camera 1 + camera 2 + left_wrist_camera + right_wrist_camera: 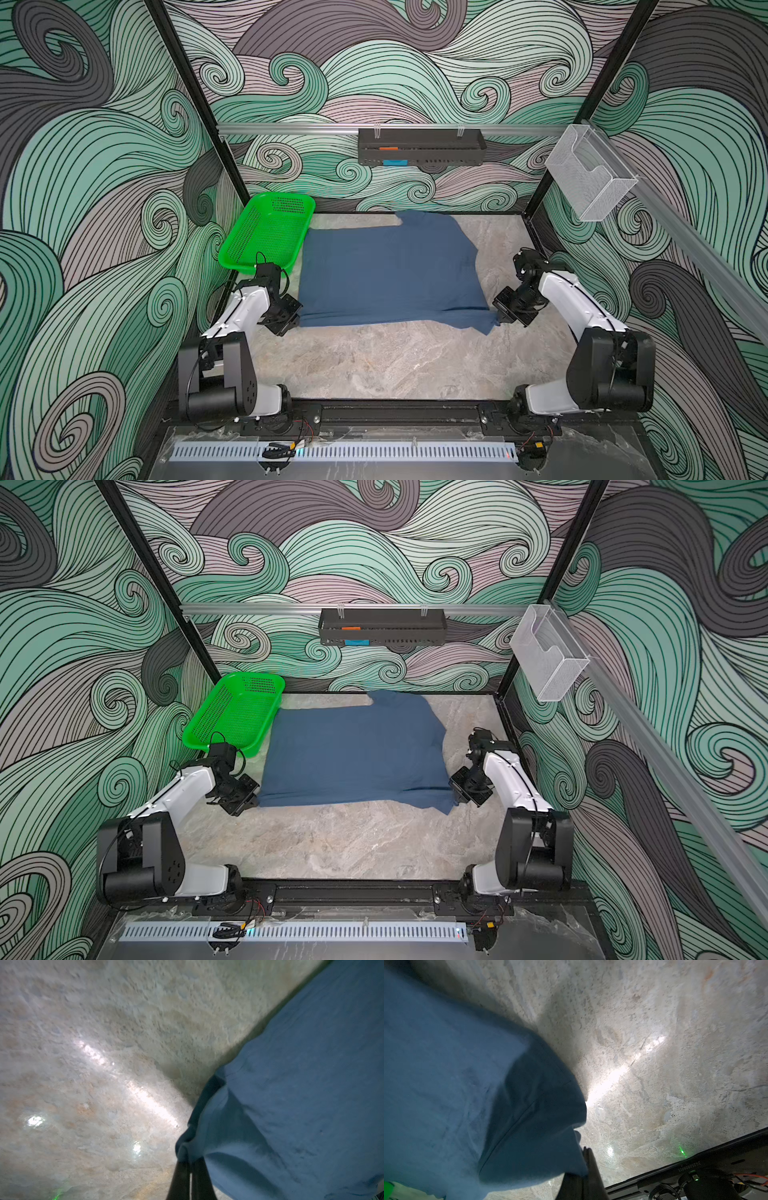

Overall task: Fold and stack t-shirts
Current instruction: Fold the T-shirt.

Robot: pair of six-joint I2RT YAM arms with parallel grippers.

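Observation:
I should next move my right gripper outward and let go of the t-shirt's near edge (pixel 364 322) over the t-shirt's middle (pixel 400 276), because that edge is stretched across from my left gripper to my right gripper.
One slate-blue t-shirt (pixel 386 274) (pixel 353 750) lies spread over the marble table in both top views, a sleeve at the back near the wall. My left gripper (pixel 297 321) (pixel 190 1162) is shut on the t-shirt's near left corner, cloth bunched between its dark fingers (pixel 180 1180). My right gripper (pixel 498 321) (pixel 585 1150) is shut on the near right corner, where the t-shirt (pixel 456 1084) pulls into a point. In the left wrist view the t-shirt (pixel 301 1084) hangs slightly off the table by the pinch.
A green perforated basket (pixel 266 232) (pixel 232 717) leans at the back left, touching the shirt's left edge. A black shelf (pixel 419 145) and a wire holder (pixel 590 178) hang on the walls. A black rail (pixel 695 1165) borders the table's near side.

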